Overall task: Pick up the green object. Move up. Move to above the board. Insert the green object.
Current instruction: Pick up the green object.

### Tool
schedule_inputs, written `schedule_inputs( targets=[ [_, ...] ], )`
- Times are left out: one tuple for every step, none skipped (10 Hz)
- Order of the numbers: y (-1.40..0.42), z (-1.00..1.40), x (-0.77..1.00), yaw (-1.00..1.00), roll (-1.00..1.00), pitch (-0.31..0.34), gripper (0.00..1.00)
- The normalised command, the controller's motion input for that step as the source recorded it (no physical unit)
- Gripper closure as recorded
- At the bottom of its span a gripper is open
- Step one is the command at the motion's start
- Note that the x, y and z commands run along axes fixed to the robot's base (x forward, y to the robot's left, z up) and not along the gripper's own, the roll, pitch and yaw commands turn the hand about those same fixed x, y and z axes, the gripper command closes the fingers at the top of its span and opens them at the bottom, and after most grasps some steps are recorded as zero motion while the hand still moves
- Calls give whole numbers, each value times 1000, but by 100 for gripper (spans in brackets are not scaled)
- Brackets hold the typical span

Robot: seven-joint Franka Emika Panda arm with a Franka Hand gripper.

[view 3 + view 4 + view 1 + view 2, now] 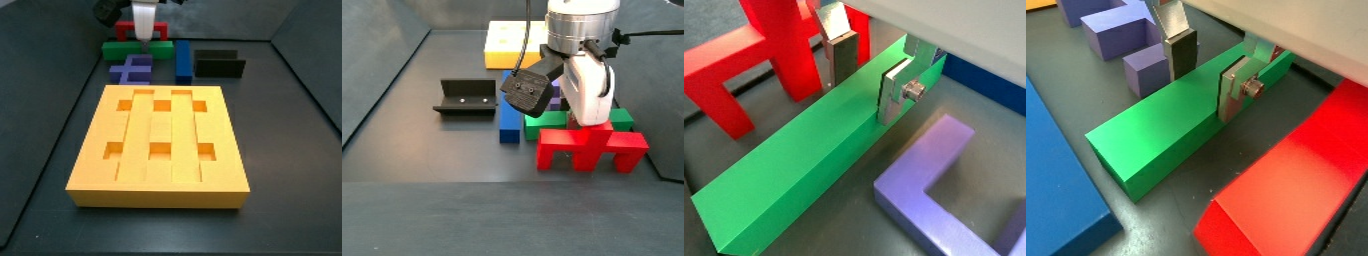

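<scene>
I expect the green object to come up alone when I lift it, because a strip of dark floor lies between it and the red piece.
The green object is a long green bar lying flat on the dark floor, also seen in the other wrist view. My gripper is lowered over it and closed, with one finger on each long side of the bar. In a side view the gripper hangs over the green bar, behind the red piece. The board is the big orange-yellow slab with square holes, and it lies away from the gripper.
A red three-legged piece stands close along one side of the bar. A purple piece lies on the other side. A blue bar and the black fixture sit beyond the board's far end.
</scene>
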Motion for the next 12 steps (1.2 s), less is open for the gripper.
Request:
schedule_inputs(
  targets=[
    [0,0,0,0,0,0,100],
    [0,0,0,0,0,0,100],
    [0,0,0,0,0,0,100],
    [0,0,0,0,0,0,100],
    [0,0,0,0,0,0,100],
    [0,0,0,0,0,0,100],
    [0,0,0,0,0,0,100],
    [0,0,0,0,0,0,100],
    [0,0,0,0,0,0,100],
    [0,0,0,0,0,0,100],
    [0,0,0,0,0,0,100],
    [0,0,0,0,0,0,100]
  ],
)
